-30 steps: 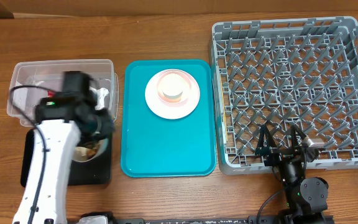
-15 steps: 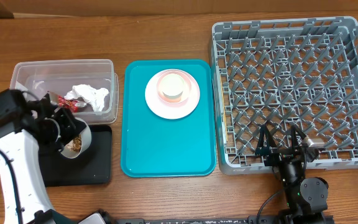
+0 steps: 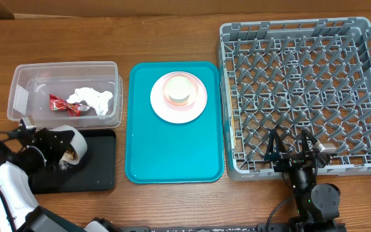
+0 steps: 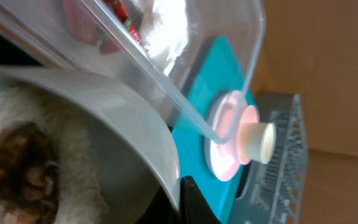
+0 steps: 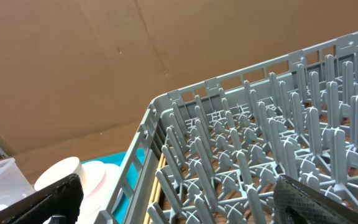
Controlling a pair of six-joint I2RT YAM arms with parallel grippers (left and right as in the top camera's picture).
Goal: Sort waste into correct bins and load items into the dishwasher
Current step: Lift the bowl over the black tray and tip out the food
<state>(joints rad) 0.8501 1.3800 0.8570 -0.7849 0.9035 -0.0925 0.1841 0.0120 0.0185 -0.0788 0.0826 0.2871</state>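
Observation:
I should tilt the tipped white bowl [image 3: 73, 154] steeper over the black tray [image 3: 90, 171] with my left gripper, as rice remains inside, before putting the bowl on the teal tray.
My left gripper [image 3: 49, 149] is shut on the rim of a white bowl [image 3: 69, 137], which is tipped on its side over the left end of the black tray [image 3: 95, 169]. Whitish rice with brown bits [image 4: 23, 168] still sits inside the bowl, and one dark finger [image 4: 190, 200] presses its rim. Behind it, the clear tub [image 3: 24, 74] holds a red wrapper [image 3: 60, 103] and a crumpled napkin [image 3: 93, 98]. A white plate [image 3: 195, 106] with a small cup [image 3: 178, 90] on it rests on the teal tray. My right gripper [image 3: 292, 149] hangs open at the grey dish rack's [image 3: 301, 84] front edge.
The teal tray [image 3: 172, 151] lies between the bins and the rack. In the right wrist view both open fingers frame the rack's upright pegs [image 5: 253, 155], with the cup [image 5: 58, 173] at the far left. Bare wooden table [image 3: 172, 26] runs along the back.
My left arm has swung away from the tub toward the front left corner, carrying the bowl and tipping it onto its side. The tub's wrapper and napkin are now uncovered. The right arm has not moved.

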